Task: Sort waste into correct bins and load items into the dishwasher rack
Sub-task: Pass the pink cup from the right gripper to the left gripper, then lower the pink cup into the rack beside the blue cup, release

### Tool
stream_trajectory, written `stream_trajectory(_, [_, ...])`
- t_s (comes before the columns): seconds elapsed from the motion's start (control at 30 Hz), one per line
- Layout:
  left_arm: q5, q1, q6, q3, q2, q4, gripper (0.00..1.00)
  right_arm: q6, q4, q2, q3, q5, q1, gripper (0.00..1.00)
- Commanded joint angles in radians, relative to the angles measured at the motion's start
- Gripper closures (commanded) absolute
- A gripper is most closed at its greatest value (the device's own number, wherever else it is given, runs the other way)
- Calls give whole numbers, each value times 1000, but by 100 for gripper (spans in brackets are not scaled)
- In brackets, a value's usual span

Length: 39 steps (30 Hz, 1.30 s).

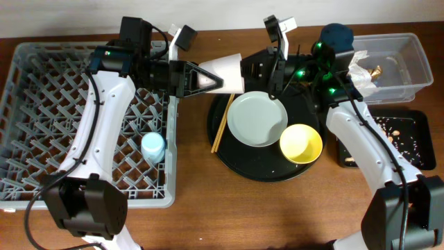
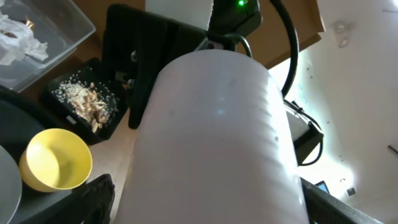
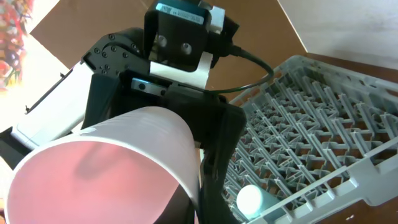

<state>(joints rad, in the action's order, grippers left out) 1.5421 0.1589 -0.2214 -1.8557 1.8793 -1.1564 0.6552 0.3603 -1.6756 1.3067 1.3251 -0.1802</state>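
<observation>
I should take the narrow end (image 1: pixel 207 76) with my left gripper and load the cup, because my right gripper is holding the pink cup's rim (image 1: pixel 239 72) and the rack is beside my left gripper.
The pink cup (image 1: pixel 225 73) hangs on its side in the air between my two grippers, above the gap between the rack and the round tray. My right gripper (image 1: pixel 253 69) is shut on its rim; the right wrist view shows the pink inside (image 3: pixel 106 168) with a black finger (image 3: pixel 211 180) pressed on the wall. My left gripper (image 1: pixel 211 78) stands open round the cup's narrow end (image 2: pixel 217 143), one finger (image 2: pixel 93 199) on each side. The dishwasher rack (image 1: pixel 41 83) holds the light-blue cup (image 1: pixel 153 146). The green plate (image 1: pixel 257 119), yellow bowl (image 1: pixel 301 144) and chopsticks (image 1: pixel 220 128) lie on the tray.
The round black tray (image 1: pixel 229 156) sits mid-table. The clear tub (image 1: pixel 409 66) at the back right holds white tissue (image 1: pixel 362 69). The flat black tray (image 1: pixel 416 142) in front of it holds food scraps (image 1: pixel 399 128). The rack's right wall (image 3: pixel 348 180) is just left of the cup.
</observation>
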Motion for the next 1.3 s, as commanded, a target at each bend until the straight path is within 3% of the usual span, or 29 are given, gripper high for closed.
stream_trajectory(0.0, [32, -5, -19, 9, 6, 5, 18, -52, -52, -16, 4, 32, -16, 96])
stream_trajectory(0.17, [32, -5, -20, 9, 6, 5, 32, -83, -102, -16, 4, 3, -16, 96])
stream_trajectory(0.2, [32, -5, -20, 9, 6, 5, 37, -83, -102, -16, 4, -2, -16, 96])
stream_trajectory(0.27, [32, -5, -20, 9, 6, 5, 56, -82, -102, -16, 4, -22, -16, 96])
stream_trajectory(0.33, [30, -5, -20, 9, 6, 5, 62, -82, -102, -16, 4, -28, -16, 94])
stream_trajectory(0.43, [30, -5, -20, 9, 6, 6, 69, -82, -102, -16, 4, -27, -16, 69])
stream_trajectory(0.47, [30, -5, -19, 9, 6, 10, 69, -82, -102, -16, 4, -27, -16, 57])
stream_trajectory(0.5, [30, -5, -19, 9, 6, 16, 69, -82, -102, -16, 4, -27, -14, 38])
stream_trajectory(0.53, [31, -6, -19, 9, 6, 23, 70, -82, -102, -16, 4, -24, -8, 27])
stream_trajectory(0.77, [-10, -112, -19, 9, 5, 43, 73, -44, -103, -16, 4, 82, 162, 10])
stream_trajectory(0.87, [-216, -164, -4, -2, 5, 50, 74, -47, -152, -16, 4, 120, 270, 2])
stream_trajectory(0.97, [-590, -175, 79, -43, 5, 43, 73, -113, -273, -16, 4, 127, 328, 0])
stream_trajectory(1.0, [-855, -168, 115, -72, 5, 17, 74, -222, -416, -16, 4, 93, 332, 2])
stream_trajectory(1.03, [-940, -164, 128, -80, 5, 3, 74, -269, -486, -16, 4, 60, 330, 2])
stream_trajectory(1.17, [-1279, -158, 193, -90, 5, -71, 74, -510, -911, -16, 4, -316, 299, 2])
stream_trajectory(1.27, [-1411, -158, 230, -90, 5, -95, 73, -549, -1059, -16, 4, -575, 261, 2])
